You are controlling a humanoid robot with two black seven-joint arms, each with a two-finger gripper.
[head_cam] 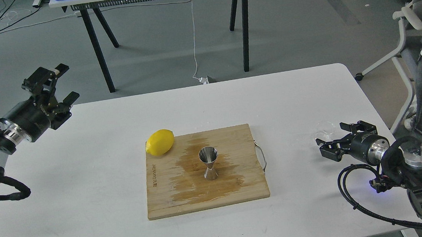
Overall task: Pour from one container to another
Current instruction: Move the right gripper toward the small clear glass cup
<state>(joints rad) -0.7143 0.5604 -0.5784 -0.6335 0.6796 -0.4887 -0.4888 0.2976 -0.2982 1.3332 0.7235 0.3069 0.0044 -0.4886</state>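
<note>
I expect the clear glass cup to let clear liquid trickle out when I tilt it, because the cutting board is wet around the jigger.
A tiny clear glass cup stands on the white table at the right. My right gripper is open, low over the table, its fingers just beside and partly in front of the cup, not closed on it. A shiny steel hourglass jigger stands upright in the middle of a wet bamboo cutting board. My left gripper is open and raised over the table's far left corner, holding nothing.
A yellow lemon lies at the board's far left corner, partly on it. The board has a metal handle on its right side. An office chair stands to the right beyond the table.
</note>
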